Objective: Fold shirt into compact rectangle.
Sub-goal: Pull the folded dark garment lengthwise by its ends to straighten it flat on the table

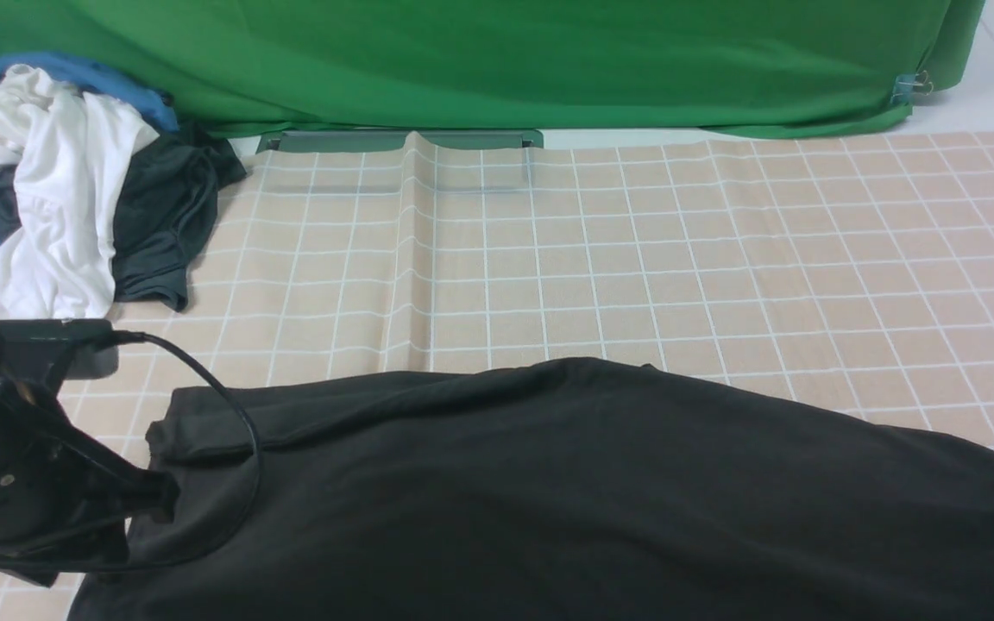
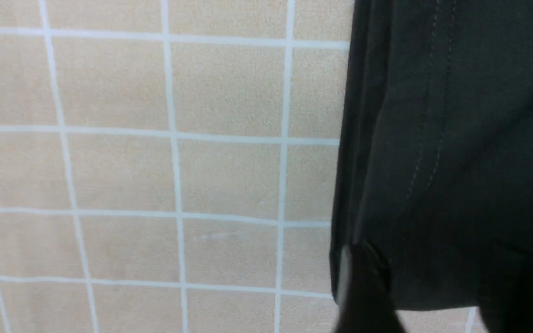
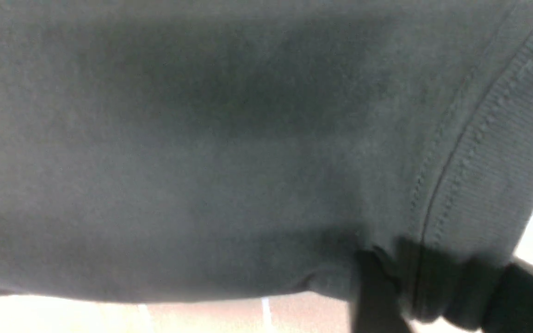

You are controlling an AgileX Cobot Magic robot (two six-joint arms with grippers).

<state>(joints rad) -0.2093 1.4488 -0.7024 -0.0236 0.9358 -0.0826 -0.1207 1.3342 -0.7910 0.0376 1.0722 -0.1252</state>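
The ribbed collar (image 3: 500,155) should fold over when the robot carries it inward, while the black shirt's body stays in place, because the broad cloth (image 1: 576,497) lies spread out flat.
The black shirt (image 1: 592,483) lies across the near part of the table, with a folded edge at its left end. My left gripper (image 1: 147,500) is at that left end. In the left wrist view the left gripper (image 2: 433,277) stands part open above the table, with the stitched hem (image 2: 424,138) lying flat beneath it. The right gripper (image 3: 437,277) is also open. The ribbed collar (image 3: 493,175) sags in a bunch between its fingers (image 3: 377,291). The right arm is out of the front view.
A pile of white, blue and dark clothes (image 1: 48,190) sits at the back left. A green drape (image 1: 497,60) closes off the back. The beige checked tablecloth (image 1: 635,241) has a raised crease (image 1: 419,241). A black cable (image 1: 229,414) loops over the shirt's left end.
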